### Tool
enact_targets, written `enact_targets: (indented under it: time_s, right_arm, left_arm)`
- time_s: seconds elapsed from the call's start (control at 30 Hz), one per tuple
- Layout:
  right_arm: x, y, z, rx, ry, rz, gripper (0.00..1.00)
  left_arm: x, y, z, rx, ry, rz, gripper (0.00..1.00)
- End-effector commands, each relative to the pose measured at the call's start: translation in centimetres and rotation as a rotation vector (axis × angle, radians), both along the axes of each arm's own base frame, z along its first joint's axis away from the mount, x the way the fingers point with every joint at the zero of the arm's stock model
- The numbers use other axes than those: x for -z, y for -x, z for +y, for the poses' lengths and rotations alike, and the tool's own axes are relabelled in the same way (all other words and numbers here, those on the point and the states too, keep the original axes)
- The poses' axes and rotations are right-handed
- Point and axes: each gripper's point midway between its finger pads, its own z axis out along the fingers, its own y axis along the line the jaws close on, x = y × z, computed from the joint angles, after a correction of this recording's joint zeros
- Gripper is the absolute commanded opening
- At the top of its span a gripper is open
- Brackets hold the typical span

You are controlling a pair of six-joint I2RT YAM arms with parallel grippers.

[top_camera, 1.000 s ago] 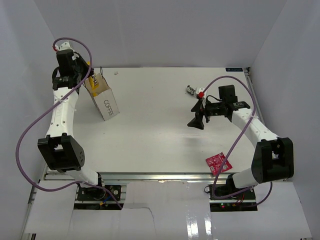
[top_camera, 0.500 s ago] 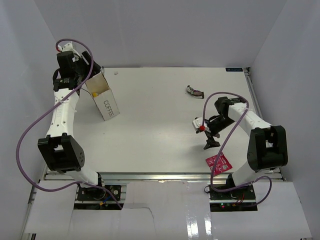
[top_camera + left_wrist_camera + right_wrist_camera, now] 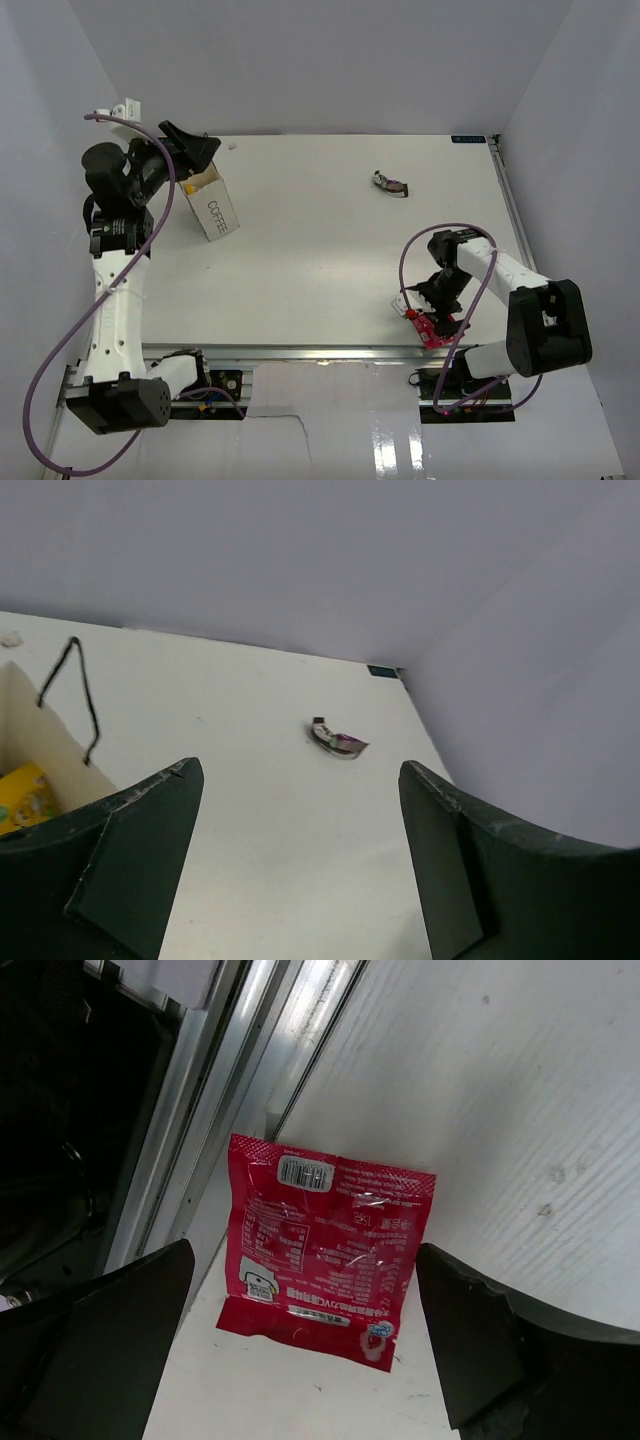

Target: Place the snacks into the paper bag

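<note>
The pink-red snack (image 3: 430, 331) is a long way from the paper bag, so my right gripper should pick up the snack and pass it to my left gripper over the table's middle (image 3: 362, 237).
The white paper bag (image 3: 212, 207) marked "COFFEE" stands tilted at the table's far left. A yellow snack (image 3: 200, 184) lies inside it, also seen in the left wrist view as a yellow packet (image 3: 24, 798) in the bag (image 3: 30, 730). My left gripper (image 3: 190, 149) hovers above the bag's mouth, open and empty (image 3: 300, 780). A dark purple snack (image 3: 390, 184) lies far right of centre (image 3: 338, 742). A pink-red snack (image 3: 436, 329) lies flat at the near right edge. My right gripper (image 3: 428, 305) hangs open over it, one finger on each side of the packet (image 3: 320, 1250).
The bag's thin wire handle (image 3: 75, 695) sticks up beside my left finger. An aluminium rail (image 3: 250, 1080) and the table's drop-off run right beside the red packet. Grey walls enclose the table on three sides.
My left gripper opened and drew back from the bag's mouth, leaving the yellow packet inside. My right arm swept toward the near edge and now sits over the red packet.
</note>
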Motion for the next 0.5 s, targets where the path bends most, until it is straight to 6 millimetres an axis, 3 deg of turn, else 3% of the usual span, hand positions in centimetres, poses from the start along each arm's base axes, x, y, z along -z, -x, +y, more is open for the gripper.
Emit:
enact_targets:
  time_s: [0.0, 0.1, 0.23, 0.37, 0.47]
  right_arm:
    - [1.3, -1.3, -0.3, 0.114, 0.060, -0.052, 0.97]
    - [1.9, -3.0, 0.0, 0.196, 0.066, -0.110, 0.97]
    - [2.8, -4.2, 0.0, 0.248, 0.086, -0.154, 0.97]
    - [4.1, -4.0, -0.3, 0.268, 0.109, -0.159, 0.95]
    - [4.7, -2.7, -0.4, 0.268, 0.112, -0.131, 0.92]
  left_arm:
    - [0.6, 2.1, -2.3, 0.139, 0.066, 0.006, 0.91]
    - [-0.3, 3.7, -3.5, 0.214, 0.082, -0.014, 0.91]
    - [0.3, 4.8, -4.7, 0.285, 0.147, 0.013, 0.91]
    - [1.8, 5.4, -5.4, 0.304, 0.179, 0.040, 0.91]
    - [2.0, 6.2, -6.1, 0.338, 0.201, 0.043, 0.91]
